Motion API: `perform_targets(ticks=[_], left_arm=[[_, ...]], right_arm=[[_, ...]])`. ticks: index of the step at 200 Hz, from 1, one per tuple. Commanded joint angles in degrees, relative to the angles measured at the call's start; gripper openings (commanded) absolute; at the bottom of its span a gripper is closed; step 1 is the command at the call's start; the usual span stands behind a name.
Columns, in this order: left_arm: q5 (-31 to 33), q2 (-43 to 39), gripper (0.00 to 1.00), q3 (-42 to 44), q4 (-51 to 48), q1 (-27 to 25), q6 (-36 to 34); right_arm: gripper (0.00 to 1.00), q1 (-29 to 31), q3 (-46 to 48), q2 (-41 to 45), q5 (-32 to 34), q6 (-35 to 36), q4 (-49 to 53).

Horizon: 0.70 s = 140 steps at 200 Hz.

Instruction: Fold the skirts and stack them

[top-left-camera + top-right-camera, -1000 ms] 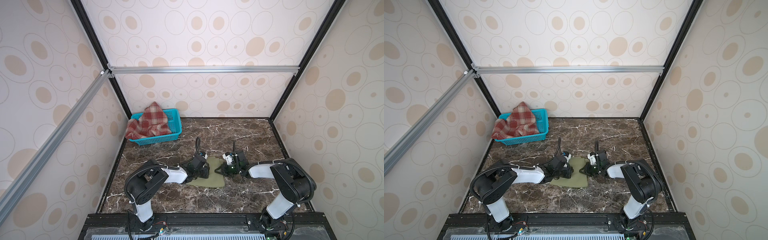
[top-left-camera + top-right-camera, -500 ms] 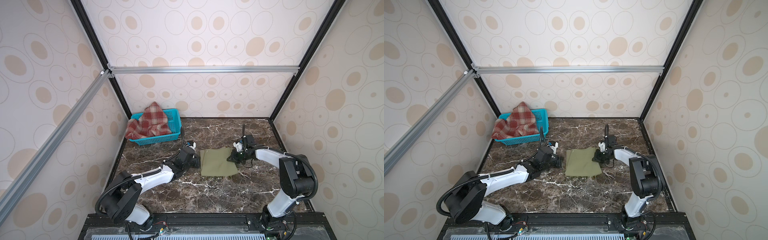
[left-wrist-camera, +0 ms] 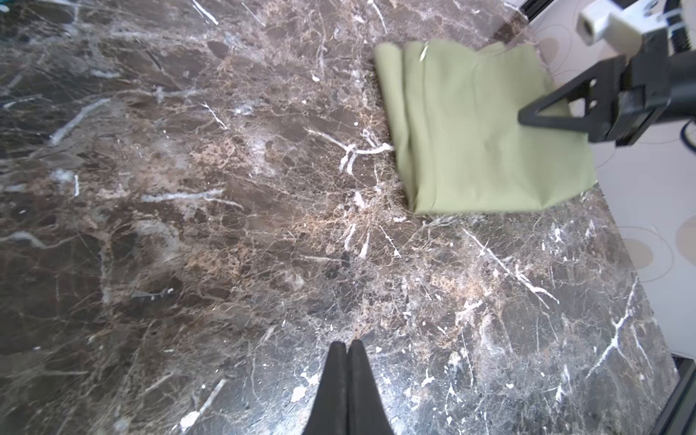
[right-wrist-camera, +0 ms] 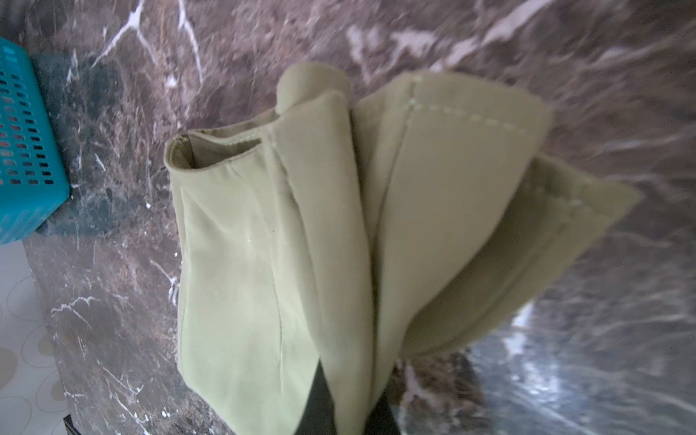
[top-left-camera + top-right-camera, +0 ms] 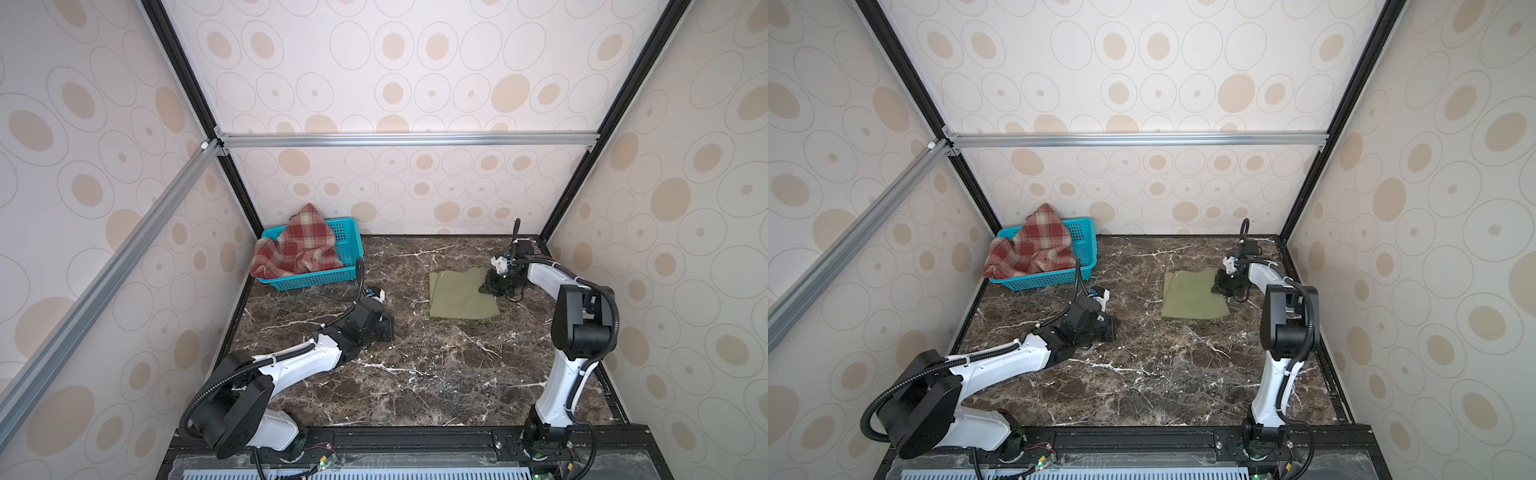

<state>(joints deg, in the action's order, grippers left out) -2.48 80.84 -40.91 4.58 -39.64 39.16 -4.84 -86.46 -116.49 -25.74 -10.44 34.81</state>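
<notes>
The robot has the olive-green skirt folded (image 5: 459, 296) and the marble behind it is clear, so the robot's right gripper should carry on dragging the skirt toward the back wall (image 5: 494, 244) and let go of it there.
The olive-green skirt (image 5: 461, 296) (image 5: 1192, 296) lies folded on the marble table, right of the middle. My right gripper (image 5: 487, 289) (image 5: 1219, 288) is shut on its right edge. In the right wrist view the skirt (image 4: 271, 244) spreads in folds from the gripper (image 4: 350, 410), and cloth covers most of the fingers. My left gripper (image 5: 390, 328) (image 5: 1113, 328) hangs above bare marble, well left of the skirt, shut and empty (image 3: 346, 344). The left wrist view shows the skirt (image 3: 478, 124) ahead with the right gripper (image 3: 527, 116) on it. The red-and-cream plaid skirt (image 5: 297, 249) (image 5: 1030, 251) sits bunched in the basket.
A teal perforated basket (image 5: 311, 281) (image 5: 1044, 282) (image 4: 22, 150) stands at the back left corner, against the wall. Patterned walls close the table (image 5: 415, 374) on three sides. A black rail runs along the front edge.
The olive skirt has travelled from the front middle toward the back right, held by my right gripper. My left gripper has come off it and stayed left of the middle.
</notes>
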Motion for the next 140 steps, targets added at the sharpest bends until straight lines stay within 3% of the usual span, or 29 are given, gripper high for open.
perform_targets(ticks=[1,85,140], left_arm=[[0.2,2.0,0.00,-3.1,-1.0,0.7,-1.2],[-3.7,11.2,0.00,-6.0,5.7,1.6,2.1],[-4.2,13.5,0.00,-6.2,8.8,1.7,3.6]], right_arm=[[0.00,-2.7,-6.1,-4.7,-0.9,5.1,6.5],[0.00,-7.7,-39.0,-24.8,2.1,15.1,25.8],[0.00,-10.0,-54.6,-32.7,1.6,16.4,28.1]])
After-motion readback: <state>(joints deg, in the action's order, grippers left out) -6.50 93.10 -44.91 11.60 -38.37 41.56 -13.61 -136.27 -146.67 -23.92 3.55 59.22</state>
